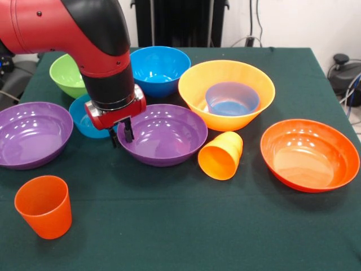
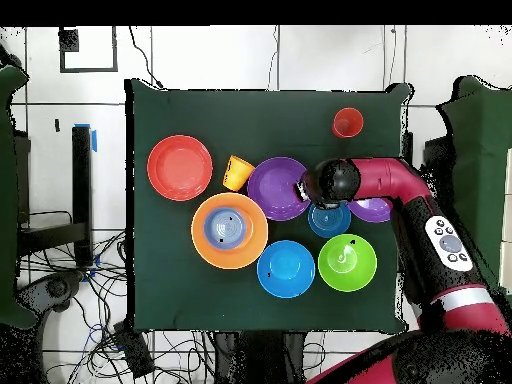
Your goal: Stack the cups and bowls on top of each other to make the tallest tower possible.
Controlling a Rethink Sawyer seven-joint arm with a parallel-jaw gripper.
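My gripper straddles just one edge of the wide middle purple bowl, so the bowl's far side will dip when I lift it.
My gripper hangs open at the left rim of the middle purple bowl, one finger on each side of the rim. A second purple bowl sits to its left. Behind the gripper is a small blue bowl, partly covered by the arm. The large yellow-orange bowl holds a small translucent blue bowl. The yellow-orange cup lies on its side beside the purple bowl. Near the front left the red-orange cup stands upright.
A lime green bowl and a medium blue bowl stand at the back. The wide red-orange bowl sits alone at the right. All rest on a dark green cloth.
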